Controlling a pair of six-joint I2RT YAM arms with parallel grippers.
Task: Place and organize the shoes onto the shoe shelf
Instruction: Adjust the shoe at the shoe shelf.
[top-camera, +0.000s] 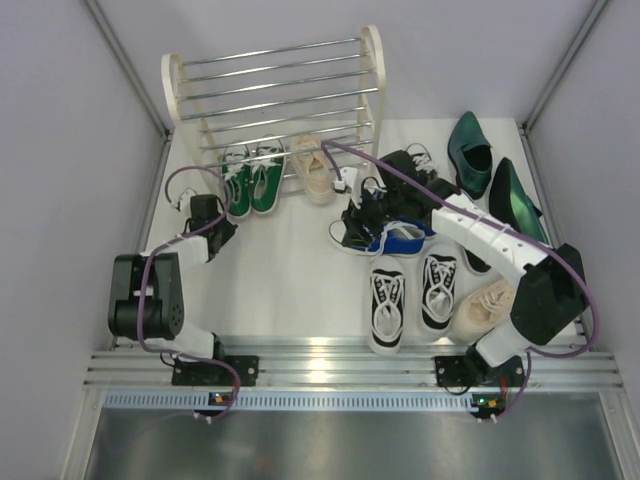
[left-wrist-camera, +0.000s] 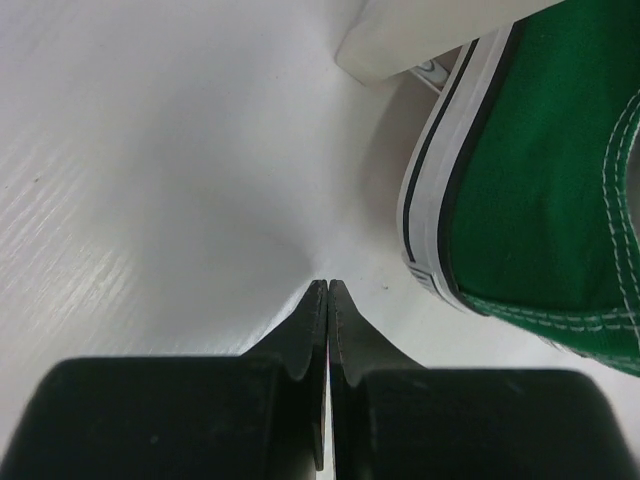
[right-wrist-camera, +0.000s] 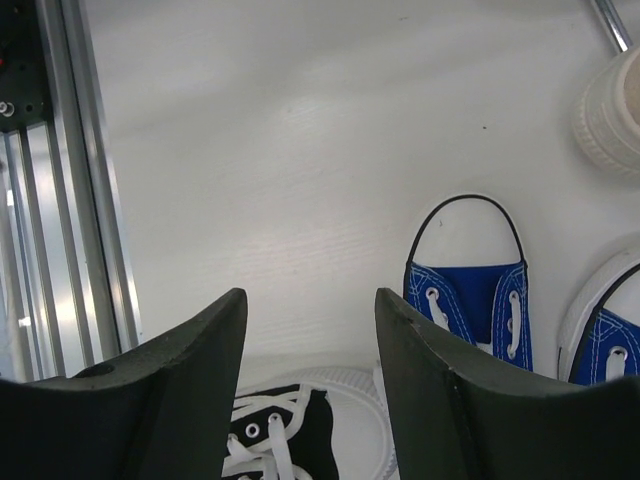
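Note:
I should keep pushing with my left gripper toward the sneaker's heel (top-camera: 241, 207) until the sneaker is next to its mate. The gripper's closed fingers are low beside the green sneaker's white sole (left-wrist-camera: 430, 235).
The shoe shelf (top-camera: 275, 80) stands at the back, with a pair of green sneakers (top-camera: 251, 183) and one beige sneaker (top-camera: 312, 167) at its bottom tier. My left gripper (top-camera: 222, 228) is shut on nothing and sits low on the table, just left of the green sneaker's (left-wrist-camera: 540, 200) heel, below the shelf's cream side panel (left-wrist-camera: 420, 35). My right gripper (top-camera: 347, 222) hangs open and empty over a heap of blue sneakers (top-camera: 405, 240) and black sneakers (top-camera: 400, 170). Between its fingers a black shoe (right-wrist-camera: 290, 440) shows below, and a blue shoe (right-wrist-camera: 470, 290) lies to the right.
Two black-and-white sneakers (top-camera: 388, 305) and a second beige sneaker (top-camera: 485, 305) lie near the front right. Dark green dress shoes (top-camera: 470, 150) lie at the back right. An aluminium rail (top-camera: 330, 365) runs along the near edge. Grey walls close in both sides.

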